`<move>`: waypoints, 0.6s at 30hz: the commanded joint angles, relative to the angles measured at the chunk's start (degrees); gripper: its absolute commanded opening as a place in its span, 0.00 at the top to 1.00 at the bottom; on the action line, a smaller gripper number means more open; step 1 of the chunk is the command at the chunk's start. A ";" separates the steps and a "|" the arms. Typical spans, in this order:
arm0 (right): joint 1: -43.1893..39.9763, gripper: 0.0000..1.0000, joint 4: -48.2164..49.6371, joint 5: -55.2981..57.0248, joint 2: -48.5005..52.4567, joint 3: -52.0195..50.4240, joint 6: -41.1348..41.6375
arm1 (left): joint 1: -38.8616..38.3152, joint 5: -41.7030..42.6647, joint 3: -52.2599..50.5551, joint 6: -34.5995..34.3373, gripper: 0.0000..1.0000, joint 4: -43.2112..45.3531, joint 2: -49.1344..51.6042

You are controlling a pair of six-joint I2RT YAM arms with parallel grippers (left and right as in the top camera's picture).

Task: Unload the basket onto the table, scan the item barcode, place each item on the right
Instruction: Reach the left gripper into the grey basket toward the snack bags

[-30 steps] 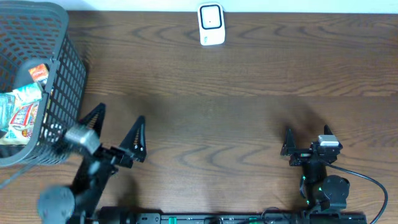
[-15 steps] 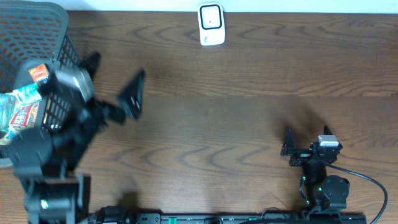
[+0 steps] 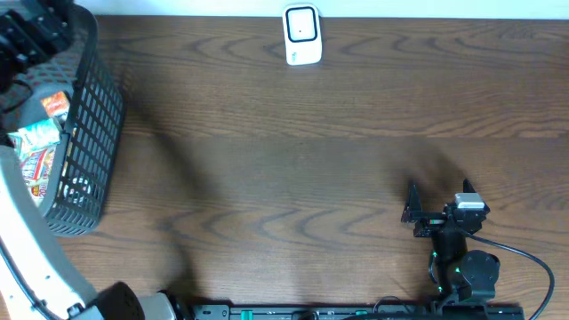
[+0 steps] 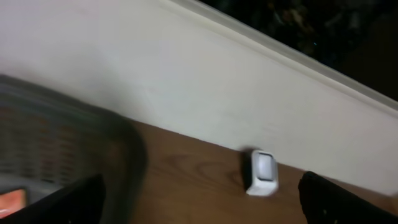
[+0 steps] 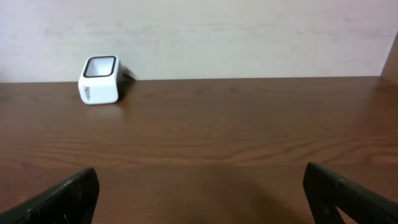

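Observation:
The robot's left gripper should keep reaching into the basket until it closes on the red packet, since the red snack packet (image 3: 37, 166) lies partly clear of the green packet.
The white barcode scanner (image 3: 302, 36) stands at the table's far edge; it also shows as the scanner (image 4: 262, 173) in the left wrist view and the scanner (image 5: 99, 79) in the right wrist view. Snack packets (image 3: 36, 151), the items, lie in the black mesh basket (image 3: 93, 116) at the left. My left gripper (image 3: 36, 31) hovers over the basket's far corner, blurred, and the left gripper (image 4: 199, 211) is open with nothing in it. Near the front right, my right gripper (image 3: 437, 209) rests low over the table. The right gripper (image 5: 202, 205) is open and empty.
The white upper link of the left arm (image 3: 22, 240) arches along the left edge beside the basket. A pale wall (image 5: 249, 31) rises just behind the table's far edge. A black cable (image 3: 524, 258) loops by the right arm's base.
The left arm has swung from the table's front up and left, over the basket's far corner. The right arm has not moved.

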 commanded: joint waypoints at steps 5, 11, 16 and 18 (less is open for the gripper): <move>-0.02 0.01 -0.26 0.20 -0.20 -0.09 -0.85 | 4.70 -38.45 2.01 0.52 0.02 -9.07 3.67; -0.02 0.01 -0.24 0.20 -0.20 -0.09 -0.85 | 4.76 -49.09 1.27 0.55 0.03 -15.87 8.28; -0.02 0.01 -0.26 0.20 -0.20 -0.09 -0.85 | 4.83 -49.94 -0.94 0.68 0.03 -16.15 11.52; -0.02 0.01 -0.26 0.22 -0.20 -0.09 -0.85 | 4.92 -51.82 -2.45 0.76 0.02 -16.72 13.31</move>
